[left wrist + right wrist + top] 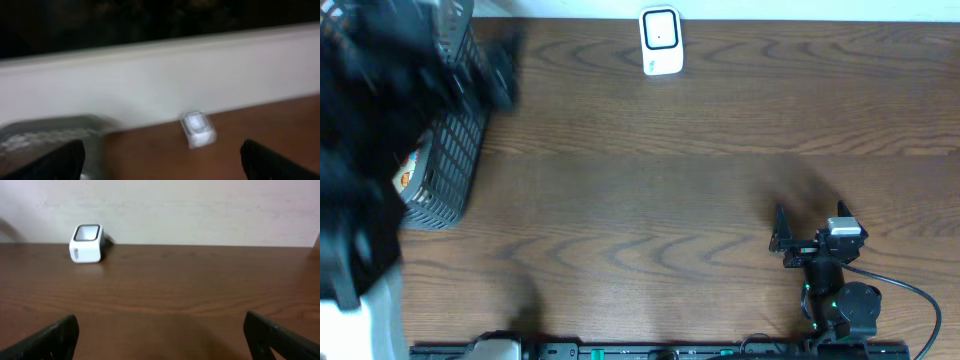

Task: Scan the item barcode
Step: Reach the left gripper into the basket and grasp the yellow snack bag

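Note:
The robot's left gripper has its fingers open and empty, so it should continue to go into the dark mesh basket point(452, 165) and close on the yellow snack bag point(407, 178) lying there.
The white barcode scanner point(660, 42) stands at the table's far edge; it also shows in the left wrist view point(198, 129) and the right wrist view point(87, 243). An orange-and-white item point(410, 170) peeks out of the dark mesh basket point(450, 165) at the left. My left arm point(380, 90) is a black blur over that basket. The left gripper point(162, 157) is open and empty. My right gripper point(781, 238) rests low at the front right, open with nothing between its fingers point(60, 337), facing the scanner across bare wood.
A white wall point(200, 210) runs behind the table's far edge. The basket point(35, 137) fills the lower left of the left wrist view. A black cable point(910, 295) loops from the right arm's base at the front edge.

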You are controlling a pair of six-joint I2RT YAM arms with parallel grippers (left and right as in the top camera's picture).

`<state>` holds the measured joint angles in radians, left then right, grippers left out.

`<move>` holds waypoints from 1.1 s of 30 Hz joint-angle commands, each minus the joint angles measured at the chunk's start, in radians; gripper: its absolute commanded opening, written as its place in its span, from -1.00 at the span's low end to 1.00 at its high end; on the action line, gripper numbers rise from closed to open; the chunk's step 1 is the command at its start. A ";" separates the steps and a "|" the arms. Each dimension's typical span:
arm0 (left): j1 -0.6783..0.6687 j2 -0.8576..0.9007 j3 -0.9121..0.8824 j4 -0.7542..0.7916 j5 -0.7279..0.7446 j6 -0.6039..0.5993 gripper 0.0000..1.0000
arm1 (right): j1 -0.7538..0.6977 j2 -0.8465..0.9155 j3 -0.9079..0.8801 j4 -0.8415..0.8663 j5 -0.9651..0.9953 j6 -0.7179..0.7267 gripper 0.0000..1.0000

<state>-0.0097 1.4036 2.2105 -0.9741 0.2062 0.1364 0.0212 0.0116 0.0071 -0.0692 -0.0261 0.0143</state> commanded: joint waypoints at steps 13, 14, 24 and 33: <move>0.345 0.391 0.310 -0.138 -0.267 -0.037 0.95 | 0.009 -0.006 -0.002 -0.003 0.005 -0.008 0.99; 0.367 0.403 0.288 -0.138 -0.316 -0.037 0.95 | 0.009 -0.006 -0.002 -0.003 0.005 -0.008 0.98; 0.522 0.468 -0.081 -0.111 -0.324 0.023 0.95 | 0.009 -0.006 -0.002 -0.003 0.005 -0.008 0.99; 0.509 0.480 -0.360 -0.015 -0.323 0.204 0.95 | 0.009 -0.006 -0.002 -0.003 0.005 -0.008 0.99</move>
<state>0.5095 1.9049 1.8977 -1.0103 -0.1081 0.2489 0.0212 0.0120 0.0071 -0.0696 -0.0261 0.0143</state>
